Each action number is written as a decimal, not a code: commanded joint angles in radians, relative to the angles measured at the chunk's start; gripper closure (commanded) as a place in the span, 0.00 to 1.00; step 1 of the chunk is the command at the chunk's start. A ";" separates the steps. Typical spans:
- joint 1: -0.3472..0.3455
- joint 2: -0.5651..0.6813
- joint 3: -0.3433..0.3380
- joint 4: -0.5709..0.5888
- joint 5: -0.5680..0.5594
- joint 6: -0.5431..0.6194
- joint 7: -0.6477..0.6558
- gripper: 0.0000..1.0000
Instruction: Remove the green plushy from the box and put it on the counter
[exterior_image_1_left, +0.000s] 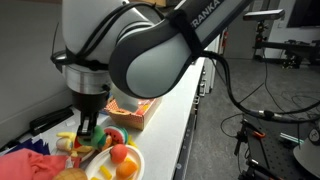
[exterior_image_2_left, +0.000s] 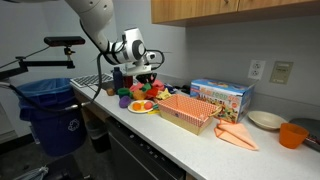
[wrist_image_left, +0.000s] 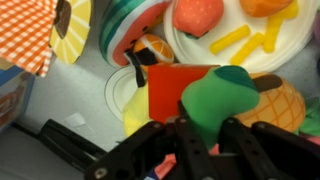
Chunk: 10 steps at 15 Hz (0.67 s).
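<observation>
The green plushy is hanging clear of the orange-brown box. My gripper goes on lowering it toward the red square toy (wrist_image_left: 170, 90) until it rests there before letting go.
In the wrist view my gripper (wrist_image_left: 205, 135) is shut on the green plushy (wrist_image_left: 228, 98), which sticks out from between the two black fingers. The gripper (exterior_image_1_left: 90, 128) hangs over a pile of toys at the end of the white counter (exterior_image_1_left: 172, 120), apart from the orange-brown box (exterior_image_1_left: 137, 112). In an exterior view the gripper (exterior_image_2_left: 149, 84) is beside the box (exterior_image_2_left: 188, 111), which stands further along the counter (exterior_image_2_left: 205, 143). The plushy is visible in the gripper in both exterior views.
Below the gripper, which also holds a red square toy (wrist_image_left: 175, 88), lie a red round toy with a green rim (wrist_image_left: 135, 25) and a white plate (exterior_image_1_left: 135, 158) of yellow and orange toys. A blue carton (exterior_image_2_left: 222, 96), orange cloth (exterior_image_2_left: 236, 134), orange cup (exterior_image_2_left: 291, 135) and blue bin (exterior_image_2_left: 48, 112) are nearby.
</observation>
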 joint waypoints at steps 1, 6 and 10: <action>-0.067 0.087 0.044 0.050 0.121 -0.029 -0.150 0.94; -0.124 0.149 0.047 0.077 0.195 -0.050 -0.246 0.94; -0.139 0.158 0.045 0.096 0.217 -0.081 -0.273 0.45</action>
